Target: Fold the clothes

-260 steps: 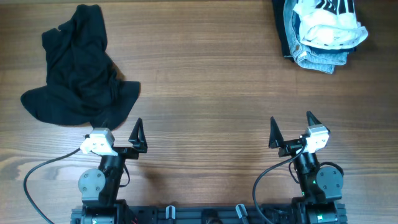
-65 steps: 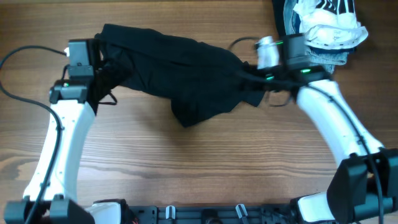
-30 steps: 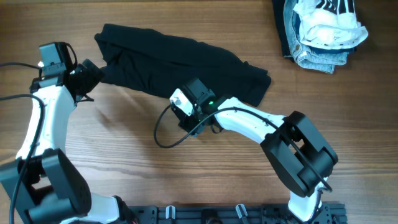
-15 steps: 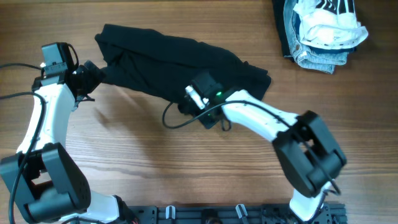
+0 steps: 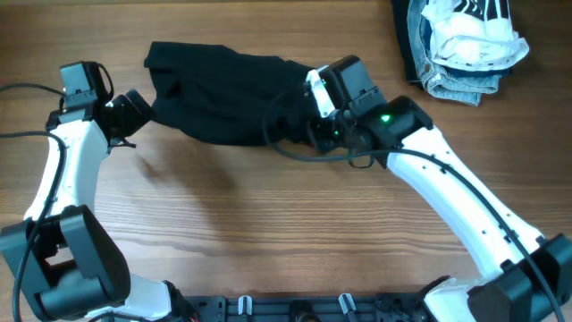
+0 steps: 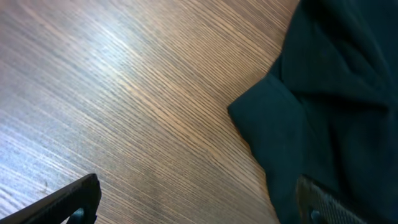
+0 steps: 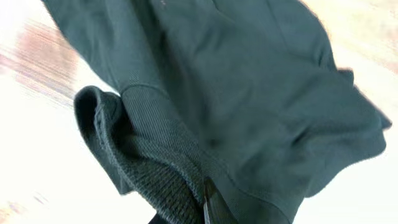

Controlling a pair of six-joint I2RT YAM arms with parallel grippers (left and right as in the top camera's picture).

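The black garment lies bunched [image 5: 234, 97] with only the robot's right gripper at its hem, so the left gripper should take hold of the garment's loose end [image 5: 172, 82] before both grippers stretch the garment.
A black garment [image 5: 214, 98] lies bunched across the back of the wooden table. My right gripper [image 5: 308, 125] is at its right end, shut on a fold of the ribbed hem [image 7: 155, 180], and the cloth hangs lifted from it. In the right wrist view the garment [image 7: 249, 93] fills the middle, with bare table on both sides, and only a sliver of my right gripper [image 7: 208, 205] shows between the folds. My left gripper [image 5: 137, 109] stands open at the garment's left edge. Its two fingers [image 6: 68, 199] straddle bare wood and a corner of the cloth [image 6: 336, 99], holding nothing.
A pile of other clothes [image 5: 460, 45], blue jeans under a white piece, sits at the back right corner. Bare wooden table [image 5: 268, 233] stretches in front of the garment toward the arm bases.
My right gripper has shut on the garment's hem and swung up and to the right with it, gathering the right end of the cloth. The left arm has stayed still beside the garment's left edge.
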